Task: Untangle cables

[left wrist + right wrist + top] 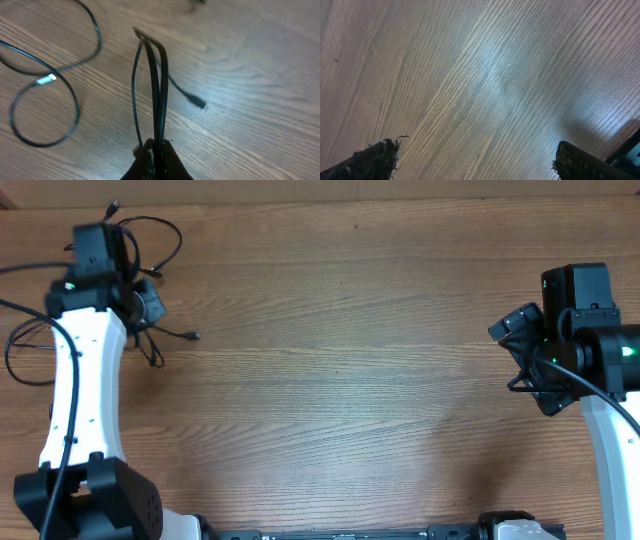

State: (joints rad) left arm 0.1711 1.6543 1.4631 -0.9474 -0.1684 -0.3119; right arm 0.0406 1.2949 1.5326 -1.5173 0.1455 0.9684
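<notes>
The cable in my left gripper hangs close to the loop with the silver-tipped plug (48, 79), so next I move the cable onto clear wood (212, 330) and open the gripper there.
The cables (150, 250) are thin black cords lying in loops at the far left of the table. My left gripper (159, 150) is shut on a few of their strands (159, 90), which hang in a slack loop from the jaws. One loose end with a black plug (199, 103) lies on the wood to the right of them. Another cable forms a loop (45, 107) at the left with a silver-tipped plug (46, 79). My right gripper (477, 160) is open and empty, above bare wood at the right side of the table (535, 365).
The table is brown wood (350, 360). Thicker black arm wires (25, 350) loop at the left edge beside the white left arm (85, 390). The arm bases stand along the front edge.
</notes>
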